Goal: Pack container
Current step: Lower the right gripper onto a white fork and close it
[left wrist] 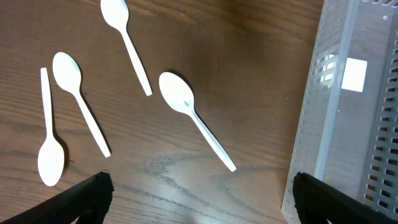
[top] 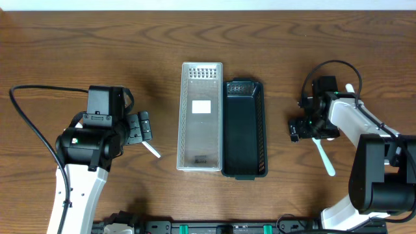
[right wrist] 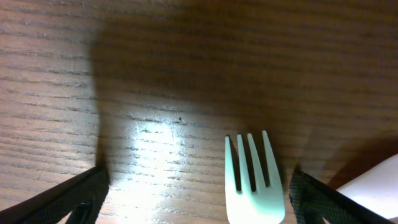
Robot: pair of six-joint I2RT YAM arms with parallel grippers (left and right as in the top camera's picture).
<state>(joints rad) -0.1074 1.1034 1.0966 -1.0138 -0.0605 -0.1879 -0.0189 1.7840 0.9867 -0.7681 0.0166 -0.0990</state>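
The fork's head (right wrist: pixel 254 202) is off centre, near one finger, so the robot's right gripper should move over and grip its neck (top: pixel 317 142) before it packs the fork in the dark green container.
A clear perforated tray (top: pixel 200 117) lies at the table's centre with a dark green container (top: pixel 245 129) against its right side. My left gripper (top: pixel 140 128) is open and empty just left of the tray. In the left wrist view it (left wrist: pixel 199 202) hovers over bare wood, with several white plastic spoons (left wrist: pixel 193 115) ahead of it and the tray (left wrist: pixel 348 124) at the right. My right gripper (top: pixel 304 127) is open, right of the green container. In the right wrist view a white fork (right wrist: pixel 252 180) lies flat on the table between its open fingers (right wrist: pixel 196 199), not gripped.
The fork's handle (top: pixel 324 156) runs toward the front right in the overhead view. Another white utensil (top: pixel 351 88) sticks out behind the right arm. One spoon handle (top: pixel 151 150) shows by the left arm; the other spoons are hidden under it.
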